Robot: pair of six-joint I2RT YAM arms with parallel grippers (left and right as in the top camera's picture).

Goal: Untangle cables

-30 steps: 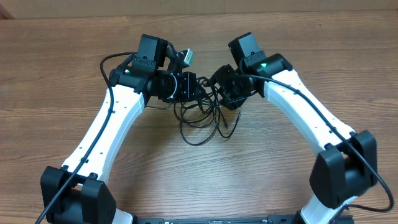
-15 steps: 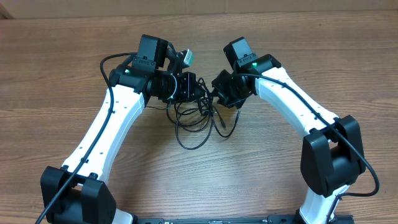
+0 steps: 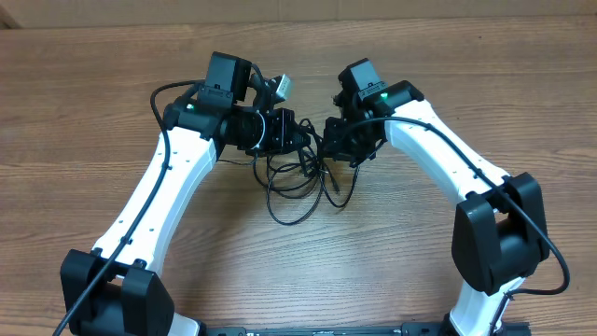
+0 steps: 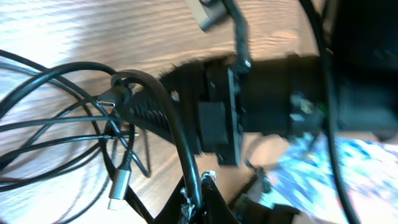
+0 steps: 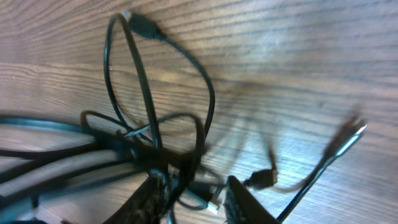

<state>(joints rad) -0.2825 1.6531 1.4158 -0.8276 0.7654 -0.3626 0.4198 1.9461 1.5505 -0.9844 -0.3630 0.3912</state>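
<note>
Next, I back my right gripper away and open my left gripper above the tangle [image 3: 297, 175], because the cable in my left gripper bends into the knot at my right gripper's fingertips [image 4: 119, 98].
The cables [image 3: 297, 182] are a tangle of thin black cords on the wooden table between my two grippers. My left gripper [image 3: 287, 131] reaches in from the left. In the left wrist view its jaws [image 4: 202, 198] are shut on one black cable [image 4: 177, 137], and a silvery plug [image 4: 118, 185] hangs beside it. My right gripper [image 3: 334, 140] reaches in from the right. In the blurred right wrist view its fingers [image 5: 194, 199] stand apart with cable strands [image 5: 146, 134] and a small plug between them. A loop ending in a plug [image 5: 142, 25] lies beyond.
A small grey-white connector [image 3: 280, 87] sticks out behind the left wrist. Thicker black wires [image 3: 173, 89] run along both arms. The wooden table [image 3: 84, 112] stretches to either side, with a wall edge at the back.
My right arm has swung in to the left and closer to the tangle, then turned a little. The hanging loop has shifted slightly. My left arm has stayed put.
</note>
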